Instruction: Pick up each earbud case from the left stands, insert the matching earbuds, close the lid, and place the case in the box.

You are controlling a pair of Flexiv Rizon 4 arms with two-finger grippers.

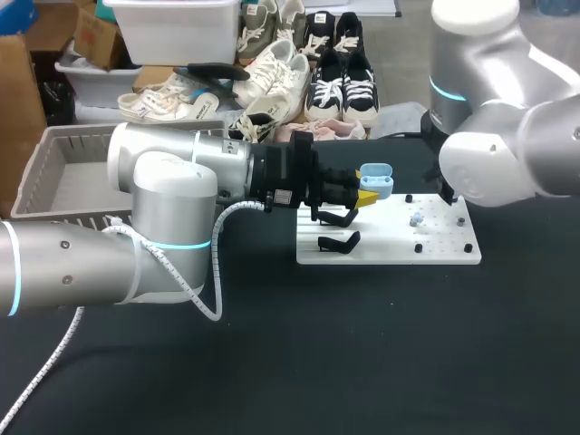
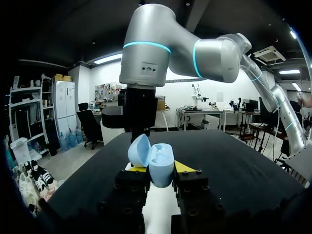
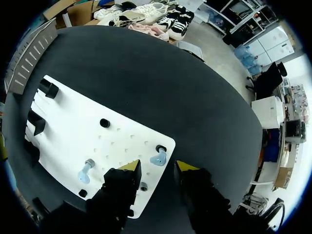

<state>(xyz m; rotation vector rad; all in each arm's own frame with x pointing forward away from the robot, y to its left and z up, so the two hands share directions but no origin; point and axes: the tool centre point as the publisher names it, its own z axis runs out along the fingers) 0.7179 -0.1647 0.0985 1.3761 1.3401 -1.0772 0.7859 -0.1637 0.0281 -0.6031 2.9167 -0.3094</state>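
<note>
The blue earbud's narrow end point(image 3: 158, 159) is in a black peg point(image 3: 161, 148) and its round head is clear. The earbud will come out by itself when I lift.
A light blue earbud case point(image 2: 157, 165) with its lid point(image 2: 139, 149) swung open sits upright between my left gripper's point(image 2: 160, 170) yellow tips, which are shut on it. In the head view this case point(image 1: 374, 180) hangs over the far left part of the white board point(image 1: 390, 249). My right gripper point(image 3: 158, 166) hovers open over the board's point(image 3: 97, 131) corner, and a blue earbud point(image 3: 158, 158) on a peg lies just ahead, between its tips. A second earbud point(image 3: 85, 171) stands beside the left finger. In the head view the right arm point(image 1: 494, 168) hides its own gripper.
Two black stands point(image 1: 337, 242) sit on the board's left part, with small black pegs point(image 1: 468, 246) toward its right. A grey slatted basket point(image 1: 54, 172) stands at the table's far left. Dark tabletop lies open in front of the board.
</note>
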